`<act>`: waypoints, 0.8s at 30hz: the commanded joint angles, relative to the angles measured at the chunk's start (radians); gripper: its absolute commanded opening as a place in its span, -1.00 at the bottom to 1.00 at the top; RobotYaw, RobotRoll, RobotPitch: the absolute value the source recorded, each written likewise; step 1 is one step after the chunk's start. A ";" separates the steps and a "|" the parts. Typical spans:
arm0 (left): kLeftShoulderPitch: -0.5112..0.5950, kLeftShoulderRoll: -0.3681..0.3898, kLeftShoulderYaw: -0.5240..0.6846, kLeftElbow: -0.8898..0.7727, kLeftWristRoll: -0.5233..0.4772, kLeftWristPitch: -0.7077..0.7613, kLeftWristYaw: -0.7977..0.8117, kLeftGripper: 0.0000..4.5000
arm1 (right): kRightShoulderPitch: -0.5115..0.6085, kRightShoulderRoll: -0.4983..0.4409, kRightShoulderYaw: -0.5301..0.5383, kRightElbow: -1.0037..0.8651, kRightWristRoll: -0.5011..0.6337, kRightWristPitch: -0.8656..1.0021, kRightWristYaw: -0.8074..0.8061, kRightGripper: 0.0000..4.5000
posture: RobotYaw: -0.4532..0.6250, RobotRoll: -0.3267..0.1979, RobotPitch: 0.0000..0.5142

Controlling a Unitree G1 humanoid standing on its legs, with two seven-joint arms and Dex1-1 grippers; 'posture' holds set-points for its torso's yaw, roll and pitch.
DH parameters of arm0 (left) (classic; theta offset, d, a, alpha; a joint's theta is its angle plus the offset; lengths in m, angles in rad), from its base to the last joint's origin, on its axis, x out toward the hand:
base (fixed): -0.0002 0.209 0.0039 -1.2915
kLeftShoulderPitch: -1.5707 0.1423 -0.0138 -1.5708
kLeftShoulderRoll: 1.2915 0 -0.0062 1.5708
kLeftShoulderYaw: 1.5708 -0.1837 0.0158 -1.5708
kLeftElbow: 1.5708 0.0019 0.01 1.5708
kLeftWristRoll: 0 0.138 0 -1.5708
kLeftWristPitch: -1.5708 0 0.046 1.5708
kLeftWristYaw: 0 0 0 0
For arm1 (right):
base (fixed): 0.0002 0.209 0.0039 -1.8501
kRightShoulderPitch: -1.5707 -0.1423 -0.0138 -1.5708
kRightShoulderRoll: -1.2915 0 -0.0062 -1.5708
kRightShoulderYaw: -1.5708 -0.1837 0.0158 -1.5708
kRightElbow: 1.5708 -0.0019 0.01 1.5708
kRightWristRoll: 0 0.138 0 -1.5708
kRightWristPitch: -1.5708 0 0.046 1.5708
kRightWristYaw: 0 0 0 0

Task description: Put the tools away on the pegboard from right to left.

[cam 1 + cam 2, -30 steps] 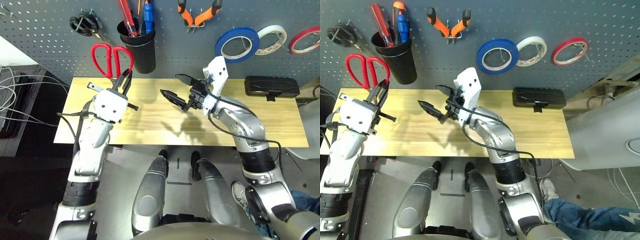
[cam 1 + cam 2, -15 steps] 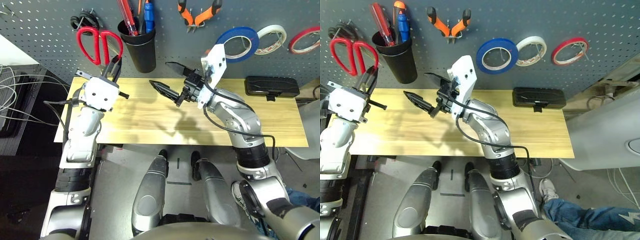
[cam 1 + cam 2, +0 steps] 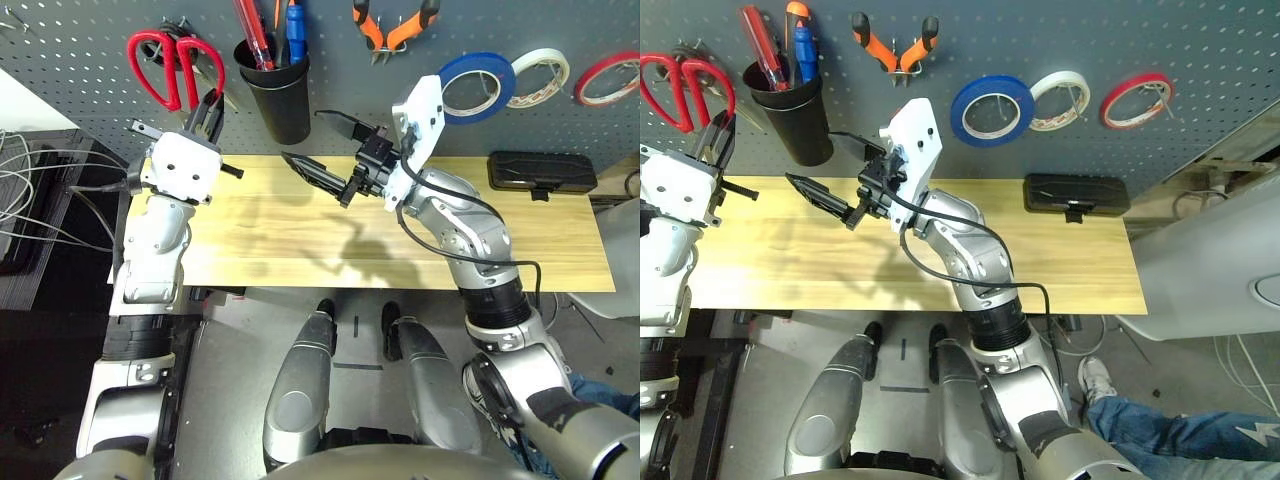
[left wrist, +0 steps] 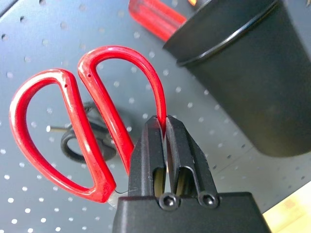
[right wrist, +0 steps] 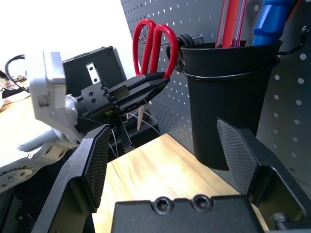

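I should now gently move the scissors' free red loop [image 4: 56, 74] toward the pegboard with my left gripper until the loop hooks, and let go there, because the hook's peg [image 4: 54, 129] is inside the loop.
My left gripper [image 3: 212, 102] is shut on the red-handled scissors [image 3: 170, 60] and holds them up against the pegboard [image 3: 70, 60] at its upper left. In the left wrist view the fingers [image 4: 154, 141] pinch one red loop [image 4: 119, 50]. A hook's peg [image 4: 51, 128] with black-handled scissors [image 4: 80, 143] shows through the other loop; whether that loop is on the peg I cannot tell. My right gripper [image 3: 318, 146] hovers open over the table beside the black cup [image 3: 275, 95]. The blue screwdriver [image 3: 296, 30] stands in the cup; the orange pliers [image 3: 397, 25] and blue tape ring [image 3: 475, 88] hang on the board.
White tape [image 3: 541, 72] and red tape [image 3: 608, 78] hang at the board's right. A black case [image 3: 541, 172] lies at the back right of the wooden table [image 3: 300, 245]. Cables [image 3: 30, 185] trail off the table's left side.
My left gripper has carried the red scissors up and to the left, from beside the cup to the board's upper left. My right gripper has drifted left and up towards the cup.
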 commanded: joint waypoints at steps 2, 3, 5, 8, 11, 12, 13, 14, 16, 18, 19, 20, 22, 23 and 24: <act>-0.013 0.022 0.017 0.059 -0.010 -0.029 -0.003 -1.00 | 0.002 0.005 0.019 -0.001 0.005 -0.004 0.009 1.00 | 0.12 0.25 0.26; -0.020 0.024 0.015 0.079 -0.013 -0.028 -0.009 -1.00 | 0.002 0.005 0.018 0.000 0.005 -0.002 0.007 1.00 | 0.11 0.25 0.25; -0.033 0.024 0.009 0.115 -0.021 -0.027 -0.022 -1.00 | 0.001 0.004 0.017 0.003 0.003 -0.001 0.004 1.00 | 0.11 0.25 0.25; -0.046 0.021 0.000 0.166 -0.031 -0.018 -0.044 -1.00 | -0.001 0.004 0.014 0.008 0.000 -0.002 0.000 1.00 | 0.10 0.25 0.25; -0.056 0.017 -0.009 0.200 -0.040 0.006 -0.065 -1.00 | -0.004 0.004 0.011 0.015 -0.001 -0.004 -0.004 1.00 | 0.10 0.25 0.25; -0.059 0.015 -0.011 0.209 -0.044 0.016 -0.073 -1.00 | -0.004 0.004 0.011 0.016 -0.001 -0.004 -0.006 1.00 | 0.10 0.25 0.25; -0.060 0.014 -0.013 0.217 -0.048 0.032 -0.080 -1.00 | -0.003 0.004 0.010 0.016 -0.002 -0.003 -0.009 1.00 | 0.10 0.25 0.25; -0.059 0.011 -0.014 0.225 -0.052 0.036 -0.084 -0.87 | -0.002 0.005 0.010 0.015 -0.002 -0.002 -0.012 1.00 | 0.10 0.25 0.25; -0.060 0.008 -0.015 0.234 -0.054 0.032 -0.083 -0.61 | -0.001 0.004 0.010 0.018 -0.003 -0.003 -0.016 1.00 | 0.11 0.25 0.26; -0.058 0.001 -0.016 0.236 -0.061 0.026 -0.085 -0.30 | 0.001 0.002 0.005 0.026 -0.005 -0.002 -0.023 1.00 | 0.10 0.25 0.26; -0.052 -0.003 -0.017 0.233 -0.067 0.024 -0.090 -0.16 | 0.004 0.000 0.002 0.030 -0.008 -0.003 -0.029 1.00 | 0.10 0.25 0.26; -0.044 -0.008 -0.020 0.230 -0.071 0.018 -0.097 -0.02 | 0.008 -0.005 -0.003 0.034 -0.011 -0.002 -0.036 1.00 | 0.10 0.25 0.26; -0.027 -0.016 -0.025 0.225 -0.084 0.006 -0.110 0.27 | 0.018 -0.015 -0.010 0.043 -0.016 0.002 -0.048 1.00 | 0.10 0.25 0.25; -0.014 -0.019 -0.030 0.221 -0.082 0.006 -0.115 0.43 | 0.027 -0.021 -0.013 0.048 -0.019 0.003 -0.055 1.00 | 0.10 0.25 0.24; -0.002 -0.022 -0.034 0.218 -0.081 0.007 -0.117 0.58 | 0.036 -0.028 -0.016 0.053 -0.022 0.005 -0.062 1.00 | 0.10 0.25 0.24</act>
